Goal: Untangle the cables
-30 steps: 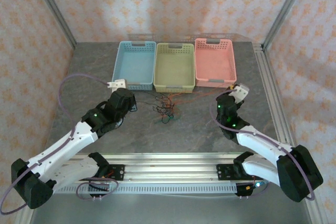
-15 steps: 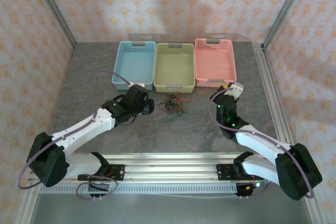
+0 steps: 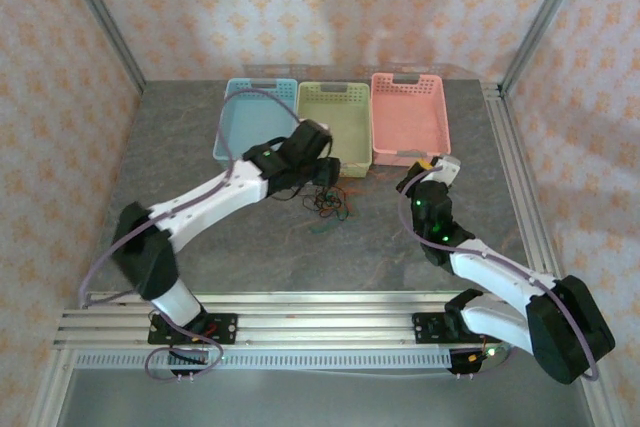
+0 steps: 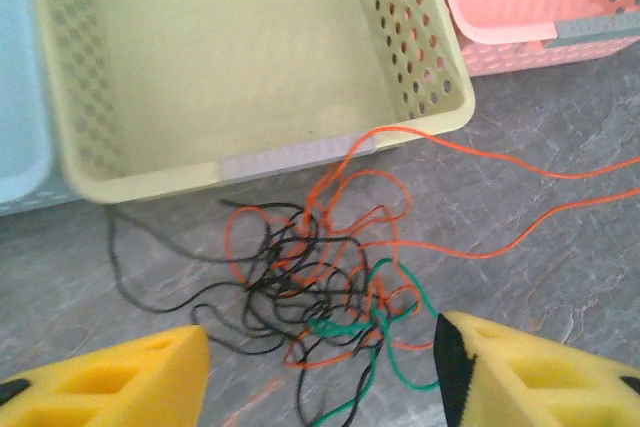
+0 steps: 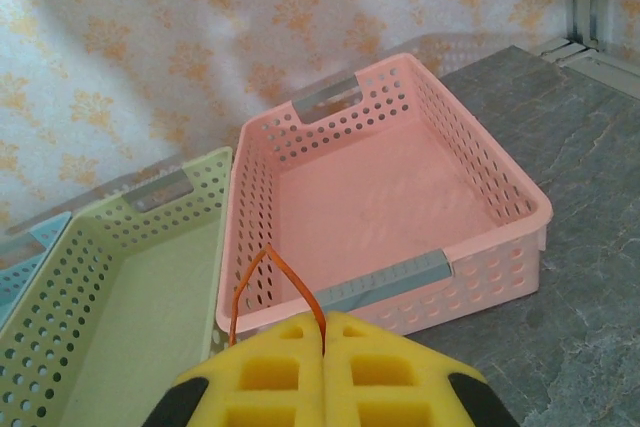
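Orange loops run through the pieces of the black cable (image 4: 312,235), so the knot (image 4: 308,282) will stretch out and stay tangled when the robot pulls the black cable.
The cables (image 3: 326,203) lie as a small knot of thin orange, black and green wires on the grey table, just in front of the green basket (image 3: 335,122). In the left wrist view the cables (image 4: 320,277) sit between and just beyond the yellow fingers (image 4: 120,377), above the table. My left gripper (image 3: 327,175) (image 4: 320,357) hangs open over the knot and holds nothing. Two orange strands (image 4: 560,175) run off to the right. My right gripper (image 3: 432,163) (image 5: 325,332) is shut on a loop of orange cable (image 5: 270,262), in front of the pink basket (image 5: 400,197).
Three baskets stand in a row at the back: blue (image 3: 245,107), green, pink (image 3: 408,117). The left arm (image 3: 220,192) reaches diagonally across the table, partly over the blue basket. An aluminium rail (image 3: 320,322) runs along the near edge, with frame posts at the sides.
The left arm swung from the left side to the middle, over the knot, and its gripper opened. The wires bunched closer together. The right arm stayed nearly still, shut.
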`<state>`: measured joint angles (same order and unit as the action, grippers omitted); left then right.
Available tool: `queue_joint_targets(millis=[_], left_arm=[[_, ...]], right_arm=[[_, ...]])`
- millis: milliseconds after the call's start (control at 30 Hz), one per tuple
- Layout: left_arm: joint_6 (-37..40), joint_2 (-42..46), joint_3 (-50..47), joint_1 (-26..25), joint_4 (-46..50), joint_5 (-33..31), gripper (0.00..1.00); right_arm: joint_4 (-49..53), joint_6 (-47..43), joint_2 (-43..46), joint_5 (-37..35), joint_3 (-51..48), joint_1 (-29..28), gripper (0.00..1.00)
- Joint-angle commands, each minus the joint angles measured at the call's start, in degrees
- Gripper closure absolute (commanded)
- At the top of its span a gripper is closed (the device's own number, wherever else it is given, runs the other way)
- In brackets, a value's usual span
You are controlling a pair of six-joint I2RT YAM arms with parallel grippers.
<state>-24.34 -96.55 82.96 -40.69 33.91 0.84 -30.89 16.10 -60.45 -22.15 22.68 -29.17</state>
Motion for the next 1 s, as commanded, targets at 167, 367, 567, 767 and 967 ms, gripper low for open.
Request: queue_joint_targets(millis=[167,367,567,767,967], left_arm=[[-5.0,-12.0,7.0,-0.1,11.0,-8.3,0.42],[-12.4,-16.7,8.1,0.2,8.5,-6.2,0.44],[-16.9,-18.1,7.0,1.3,6.6,-5.8,0.51],[-21.2,-16.4,2.2,3.2,-0.1,-3.5,0.62],[-22.3,-14.8,-0.9,3.3,-5.3,-3.1,0.66]], right_arm=[[-0.3,0.4,0.9,1.2,0.0,0.4,1.0],[0.2,0.3,0.5,1.9,0.5,0.4,1.0],[0.3,0.4,-0.5,2.6,1.0,0.4,1.0],[0.8,0.3,-1.1,3.3,1.5,0.4,1.0],[0.9,0.3,-1.4,3.5,1.7,0.4,1.0]])
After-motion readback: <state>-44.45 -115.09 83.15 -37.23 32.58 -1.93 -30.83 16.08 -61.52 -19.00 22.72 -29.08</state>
